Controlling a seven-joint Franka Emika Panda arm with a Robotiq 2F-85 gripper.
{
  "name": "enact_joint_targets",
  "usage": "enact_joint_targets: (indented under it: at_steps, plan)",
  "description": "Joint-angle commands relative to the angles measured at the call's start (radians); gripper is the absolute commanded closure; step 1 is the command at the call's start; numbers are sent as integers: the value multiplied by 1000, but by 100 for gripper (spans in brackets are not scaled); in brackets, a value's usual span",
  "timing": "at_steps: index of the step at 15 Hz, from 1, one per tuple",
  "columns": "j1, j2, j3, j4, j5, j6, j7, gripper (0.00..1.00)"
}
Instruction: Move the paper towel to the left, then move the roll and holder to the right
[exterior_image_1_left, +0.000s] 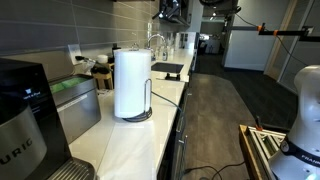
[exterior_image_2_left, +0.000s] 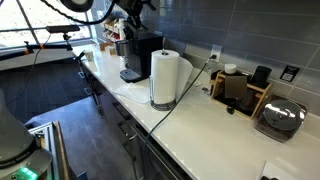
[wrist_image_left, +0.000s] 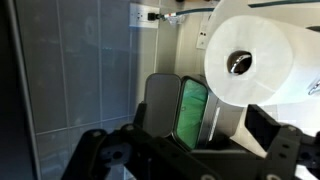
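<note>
I should swing my gripper over the roll's top (exterior_image_2_left: 165, 53) before I lower it, because the roll's core (wrist_image_left: 240, 63) is off to one side of my open gripper's fingers.
The roll and holder (exterior_image_1_left: 131, 84) stands upright in the middle of the white counter (exterior_image_1_left: 130, 140). It is a thick white roll on a dark round base with a thin wire arm, and it shows in both exterior views (exterior_image_2_left: 165, 77). The wrist view looks down on the roll's top and core hole (wrist_image_left: 250, 60). My gripper (wrist_image_left: 185, 150) is open and empty, with one dark finger at each lower corner. It hangs high above the counter, apart from the roll. A flat white sheet at the counter's near end (exterior_image_2_left: 272, 170) may be the paper towel; I cannot tell.
A black coffee maker (exterior_image_2_left: 140, 55) stands just beyond the roll. A wooden organizer (exterior_image_2_left: 240, 92) and a metal bin (exterior_image_2_left: 280, 118) stand by the wall. A Keurig machine (exterior_image_1_left: 20, 115) fills the near left. A cable (exterior_image_2_left: 195, 80) runs from a wall outlet.
</note>
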Motion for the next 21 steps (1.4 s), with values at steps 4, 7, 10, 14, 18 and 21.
enact_joint_targets:
  at_steps: [4,7,10,14,18,21]
  plan:
    - [91,1,-73,105,-7,-82,-351,0]
    - [72,29,-64,132,-19,-133,-441,0]
    - [87,65,-74,196,93,-346,-430,0]
    - [63,123,-68,295,243,-592,-412,0]
    - [3,185,-47,373,308,-741,-373,0]
    - [-48,206,-12,360,283,-577,-352,0]
